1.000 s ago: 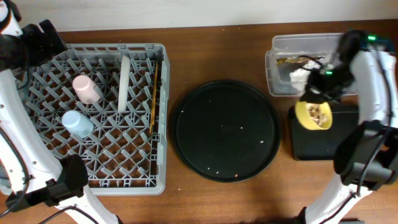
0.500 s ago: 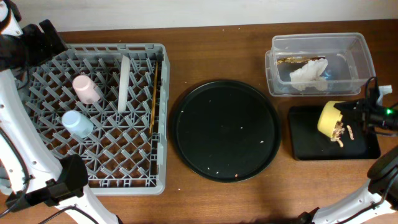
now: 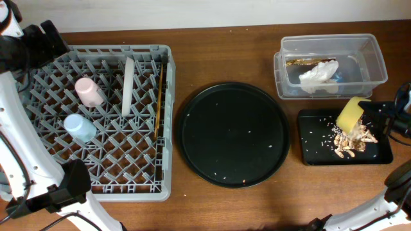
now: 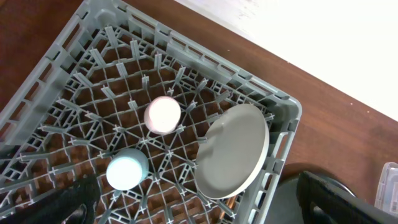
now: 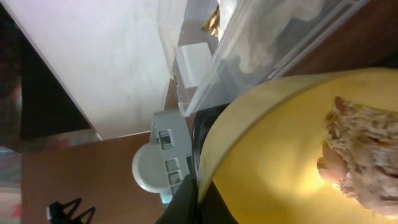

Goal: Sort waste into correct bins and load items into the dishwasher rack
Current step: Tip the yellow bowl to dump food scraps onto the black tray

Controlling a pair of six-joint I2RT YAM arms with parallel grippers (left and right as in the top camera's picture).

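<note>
Scraps are stuck inside the yellow bowl (image 5: 367,149), so the robot's right gripper should shake them out onto the shallow black tray before it puts the bowl on the round black tray (image 3: 221,136).
The grey dishwasher rack (image 3: 38,138) holds a pink cup (image 3: 88,91), a light-blue cup (image 3: 79,127), a pale plate (image 3: 128,86) standing on edge, and chopsticks (image 3: 158,96) along its right wall. My left gripper (image 4: 199,211) hangs open above the rack (image 4: 74,93)'s back-left corner. My right gripper (image 5: 199,186) is shut on the rim of the yellow bowl (image 5: 280,143). The bowl (image 3: 350,114) is tipped on its side over the shallow black tray (image 3: 314,144). Beige scraps (image 3: 350,138) lie heaped on the tray under the bowl's mouth, and some still cling inside.
A clear tub (image 3: 331,64) behind the black tray holds a crumpled white tissue (image 3: 318,76). A large round black tray (image 3: 232,135) with a few crumbs lies between the rack and the bins. The table's back edge meets a white wall.
The right gripper carried the bowl from beside the tub over the black tray and tipped it. The scraps have spilled onto the tray. The left arm has stayed still.
</note>
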